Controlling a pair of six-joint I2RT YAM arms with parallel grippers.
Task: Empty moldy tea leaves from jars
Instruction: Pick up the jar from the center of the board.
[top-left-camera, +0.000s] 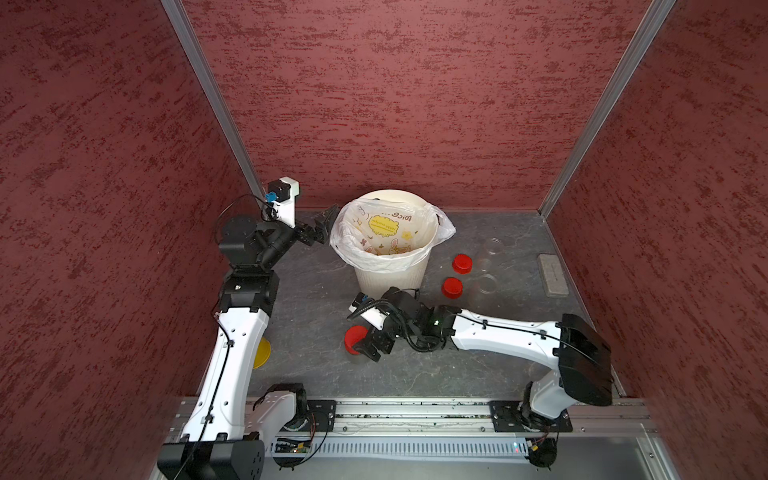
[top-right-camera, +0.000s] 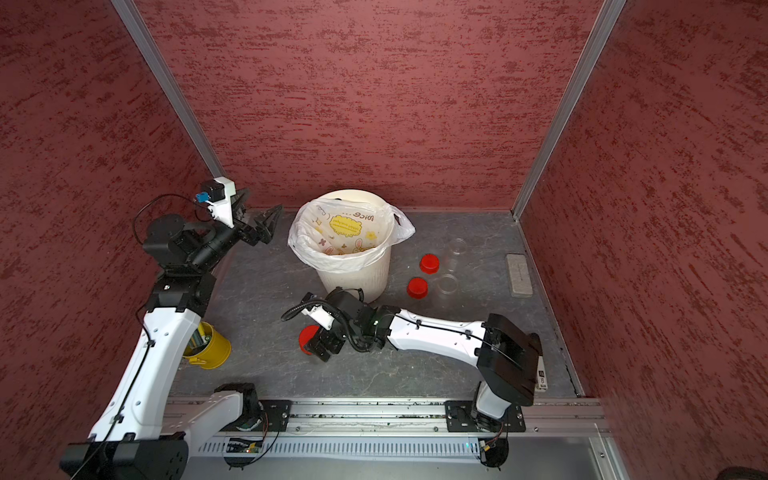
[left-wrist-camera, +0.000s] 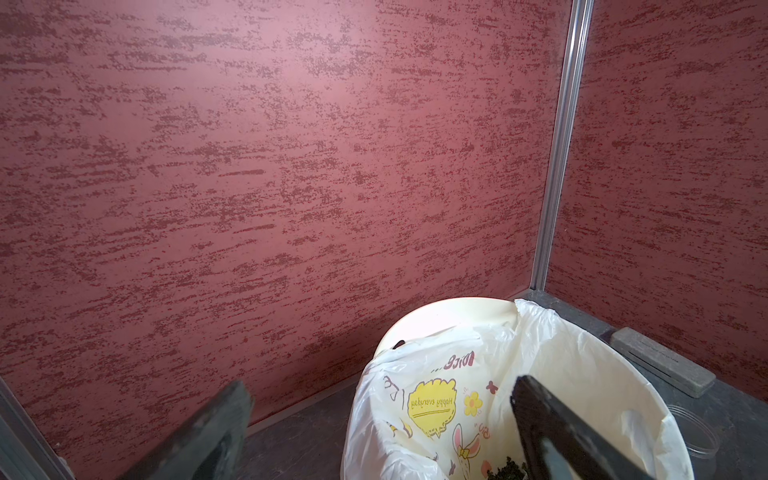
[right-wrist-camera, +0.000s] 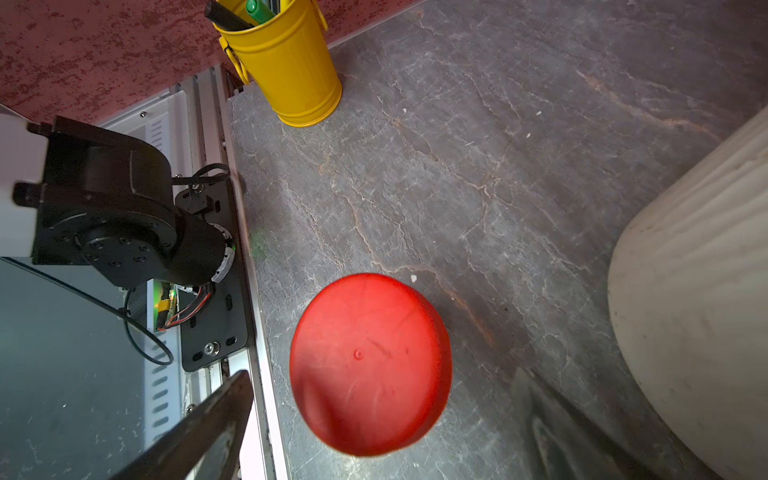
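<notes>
The jar's red lid (right-wrist-camera: 369, 364) fits between the open fingers of my right gripper, so I should keep moving toward the jar until those fingers can close around it.
A jar with its red lid (right-wrist-camera: 370, 365) on stands on the table in front of the bin (top-left-camera: 409, 274); the lid hides its clear body. My right gripper (top-left-camera: 368, 343) hovers over it, open, one finger (right-wrist-camera: 199, 432) on each side of the lid without touching it. Two open clear jars (top-left-camera: 493, 245) (top-left-camera: 486, 284) stand right of the bin, their red lids (top-left-camera: 462, 263) (top-left-camera: 452, 287) lying beside them. My left gripper (top-left-camera: 326, 224) is open and empty by the bin's left rim (left-wrist-camera: 436, 309). Dark tea leaves (left-wrist-camera: 507, 471) lie in the bin's bag.
A yellow cup (top-right-camera: 210, 347) with pens stands at the front left beside the left arm. A grey block (top-left-camera: 552, 274) lies by the right wall. Red walls close in three sides, and a metal rail (top-left-camera: 415, 411) runs along the front.
</notes>
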